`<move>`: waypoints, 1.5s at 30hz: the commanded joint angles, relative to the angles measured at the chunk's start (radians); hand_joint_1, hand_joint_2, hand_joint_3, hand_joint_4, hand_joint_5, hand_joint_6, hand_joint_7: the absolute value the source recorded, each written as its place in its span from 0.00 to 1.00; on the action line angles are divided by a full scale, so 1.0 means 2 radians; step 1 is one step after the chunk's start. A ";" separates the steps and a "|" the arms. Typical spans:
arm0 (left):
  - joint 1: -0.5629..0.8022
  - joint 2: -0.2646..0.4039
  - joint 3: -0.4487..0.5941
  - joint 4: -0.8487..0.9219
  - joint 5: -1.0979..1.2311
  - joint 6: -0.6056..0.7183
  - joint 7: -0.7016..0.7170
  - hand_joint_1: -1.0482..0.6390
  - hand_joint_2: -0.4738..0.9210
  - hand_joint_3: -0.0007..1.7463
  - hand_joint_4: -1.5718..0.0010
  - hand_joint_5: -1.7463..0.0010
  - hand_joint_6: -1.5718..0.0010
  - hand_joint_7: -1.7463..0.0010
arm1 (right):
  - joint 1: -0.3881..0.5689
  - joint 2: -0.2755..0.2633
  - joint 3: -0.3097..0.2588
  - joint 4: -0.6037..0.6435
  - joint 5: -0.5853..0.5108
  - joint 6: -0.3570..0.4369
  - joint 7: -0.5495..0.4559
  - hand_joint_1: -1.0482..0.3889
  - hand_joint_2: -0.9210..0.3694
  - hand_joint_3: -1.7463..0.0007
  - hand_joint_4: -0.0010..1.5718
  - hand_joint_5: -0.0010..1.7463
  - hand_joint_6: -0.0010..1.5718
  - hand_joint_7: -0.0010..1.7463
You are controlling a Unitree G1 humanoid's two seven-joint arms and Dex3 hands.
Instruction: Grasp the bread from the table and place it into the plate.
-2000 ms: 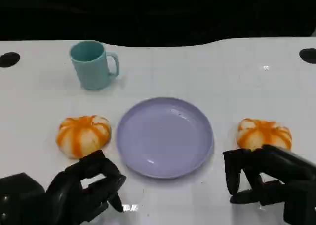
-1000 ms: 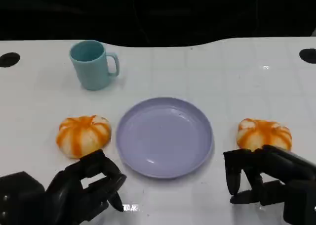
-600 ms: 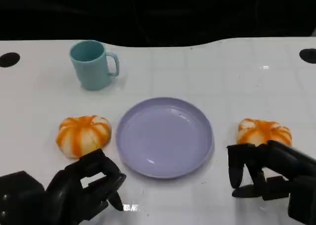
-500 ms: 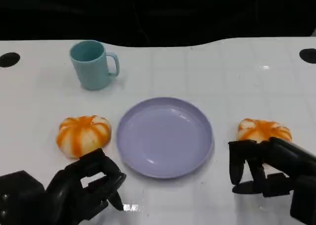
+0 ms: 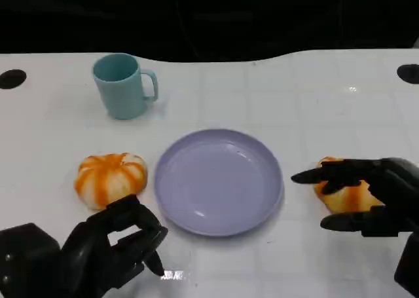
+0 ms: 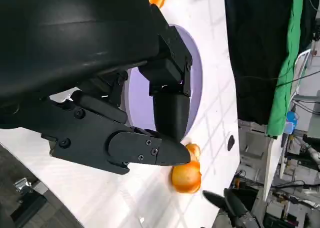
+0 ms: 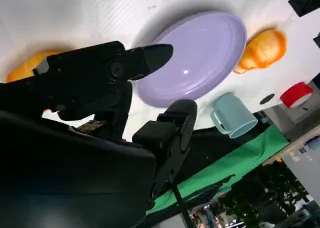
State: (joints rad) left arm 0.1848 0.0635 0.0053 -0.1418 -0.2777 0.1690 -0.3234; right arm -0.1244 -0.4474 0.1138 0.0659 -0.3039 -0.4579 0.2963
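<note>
The bread (image 5: 352, 196) has plump, rounded sides (image 6: 187, 179), so I expect it to tip and rock before it comes to rest when the robot puts it into the plate.
Two orange-striped bread buns lie on the white table on either side of a lilac plate (image 5: 219, 180). The left bread (image 5: 110, 178) sits clear, just ahead of my left hand (image 5: 98, 253), whose fingers are curled in with nothing in them. My right hand (image 5: 374, 198) reaches over the right bread (image 5: 347, 196), with fingers spread above it and the thumb on its near side; contact is not plain. In the right wrist view this bread (image 7: 25, 67) shows beneath the fingers, with the plate (image 7: 200, 57) beyond. The left wrist view shows the right bread (image 6: 186, 175) past the plate (image 6: 196, 82).
A teal cup (image 5: 123, 85) stands at the back left, its handle to the right. Dark round holes mark the table's far corners (image 5: 12, 78). In the right wrist view a red roll (image 7: 295, 95) stands at the table's edge, with green cloth beyond.
My right hand has moved forward over the right bread and its fingers have spread out from a downward curl. The left hand, the plate, the cup and the left bread have stayed put.
</note>
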 commanded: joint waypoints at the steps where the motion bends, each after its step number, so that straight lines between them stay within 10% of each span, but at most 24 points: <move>1: 0.002 0.005 0.003 -0.001 0.003 -0.001 0.004 0.29 1.00 0.16 0.53 0.00 0.56 0.15 | -0.007 -0.018 -0.013 -0.014 -0.012 0.006 -0.005 0.45 0.02 1.00 0.18 0.23 0.32 0.00; 29: 0.001 0.003 0.003 -0.002 0.003 0.001 0.004 0.29 1.00 0.15 0.54 0.00 0.57 0.13 | -0.015 -0.070 0.014 -0.061 -0.244 0.066 -0.056 0.46 0.12 1.00 0.05 0.15 0.19 0.00; 45: -0.001 0.001 0.002 -0.001 0.003 0.004 0.006 0.29 1.00 0.15 0.54 0.00 0.57 0.13 | -0.094 -0.069 0.082 0.064 -0.304 0.075 -0.081 0.40 0.10 1.00 0.10 0.13 0.22 0.00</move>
State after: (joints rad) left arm 0.1777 0.0576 0.0042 -0.1384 -0.2736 0.1736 -0.3227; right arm -0.2664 -0.5723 0.2509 0.1239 -0.8956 -0.3141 0.1462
